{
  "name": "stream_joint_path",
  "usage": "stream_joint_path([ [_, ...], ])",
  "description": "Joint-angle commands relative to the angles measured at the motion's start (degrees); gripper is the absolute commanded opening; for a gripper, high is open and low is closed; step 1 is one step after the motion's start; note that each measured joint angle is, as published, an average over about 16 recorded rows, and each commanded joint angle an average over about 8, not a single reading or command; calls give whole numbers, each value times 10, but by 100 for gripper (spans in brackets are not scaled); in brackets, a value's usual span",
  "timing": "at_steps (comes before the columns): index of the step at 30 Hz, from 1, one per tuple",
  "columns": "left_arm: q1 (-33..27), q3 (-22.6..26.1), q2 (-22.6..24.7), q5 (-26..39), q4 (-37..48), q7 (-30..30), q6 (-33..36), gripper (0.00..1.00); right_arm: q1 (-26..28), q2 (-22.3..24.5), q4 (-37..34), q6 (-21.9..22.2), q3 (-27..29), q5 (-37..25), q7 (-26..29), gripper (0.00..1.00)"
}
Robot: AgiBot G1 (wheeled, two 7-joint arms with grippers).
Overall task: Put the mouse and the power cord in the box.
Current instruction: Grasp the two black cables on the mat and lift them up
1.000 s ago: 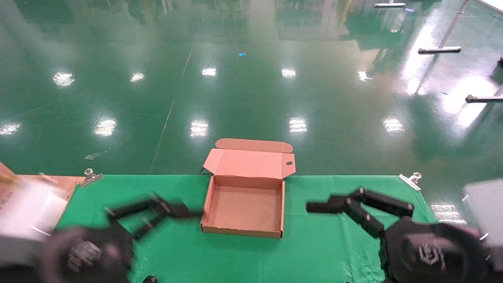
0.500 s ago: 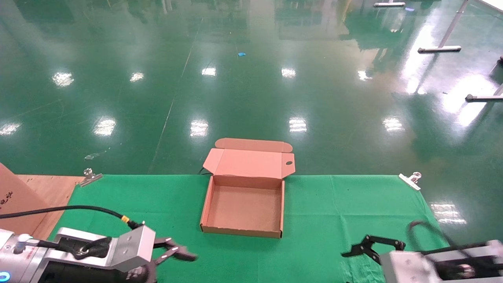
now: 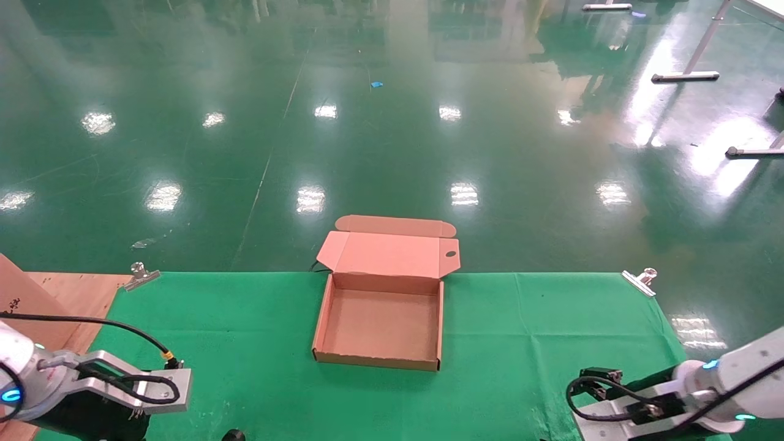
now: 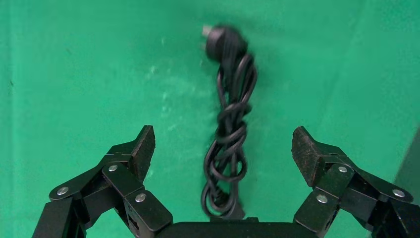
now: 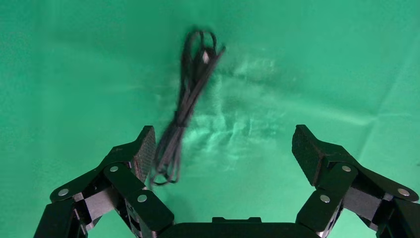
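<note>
The power cord's twisted loops (image 4: pixel 231 125) pass midway through my left gripper's open fingers, so I continue to lower until fingers reach either side of the loops (image 4: pixel 225 166), then close.
The box (image 3: pixel 381 321) stands open in the middle of the green cloth, lid hinged back, nothing inside. The power cord (image 4: pixel 230 144), twisted black loops with a plug (image 4: pixel 224 40) at one end, lies on the cloth straight below my left gripper (image 4: pixel 223 144). That gripper is open, its pads (image 4: pixel 142 148) wide on both sides of the cord and not touching it. My right gripper (image 5: pixel 222 144) is open over a thin black wire bundle (image 5: pixel 184 116), which lies close to one finger (image 5: pixel 143 151). The mouse body is out of view. Both wrists sit at the table's near corners.
A larger cardboard piece (image 3: pixel 33 300) with dark print lies at the left edge. Metal clips (image 3: pixel 141 274) (image 3: pixel 640 278) hold the cloth at the far corners. Beyond the far table edge is green floor.
Both arms pulled back from beside the box to the near corners and turned downward. Their grippers have dropped out of the head view.
</note>
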Motion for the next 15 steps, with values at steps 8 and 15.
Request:
stream_joint_path([
  [8, -8, 19, 56, 33, 129, 56, -44, 100, 24, -72, -180, 61, -13, -23, -89, 100],
  [15, -15, 19, 74, 34, 193, 88, -66, 100, 36, -95, -267, 70, -11, -16, -137, 88],
])
